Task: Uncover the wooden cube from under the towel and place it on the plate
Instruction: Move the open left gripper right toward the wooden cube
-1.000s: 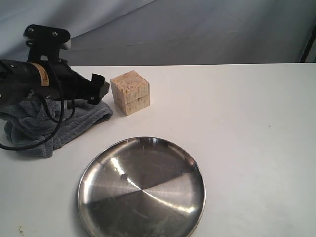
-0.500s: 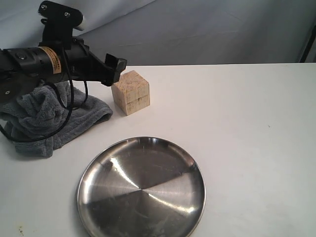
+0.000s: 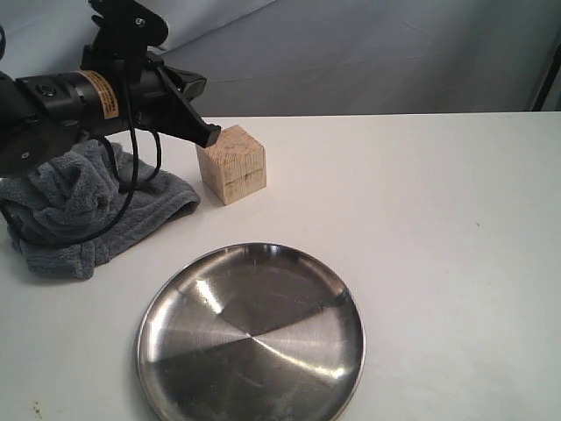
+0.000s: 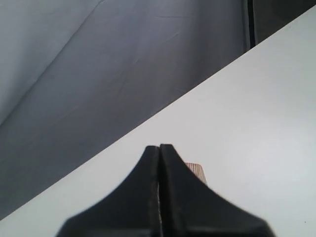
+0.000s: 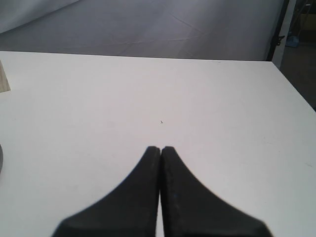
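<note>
My left gripper points closed and flat past the wooden cube's corner (image 3: 202, 153), so I should lift that gripper, tilt it down and open it above the cube's top (image 3: 233, 147).
The wooden cube (image 3: 231, 163) stands bare on the white table, just right of the crumpled grey towel (image 3: 79, 209). The steel plate (image 3: 251, 333) lies nearer the front, below the cube. My left gripper (image 3: 210, 137) hovers at the cube's upper left corner, shut with nothing between its fingers. In the left wrist view the gripper (image 4: 160, 147) shows shut, and a sliver of the cube (image 4: 196, 171) peeks from behind one finger. My right gripper (image 5: 161, 148) is shut and empty over bare table; the exterior view does not show it. The cube's edge (image 5: 4, 78) sits at that view's border.
A grey backdrop cloth (image 3: 351, 53) hangs behind the table's far edge. The left arm's black cable (image 3: 123, 189) dangles over the towel. White tabletop (image 3: 438, 263) stretches to the right of the plate and cube.
The left arm rose off the towel and swung right toward the cube, its gripper rolling over. Towel, cube and plate stayed in place.
</note>
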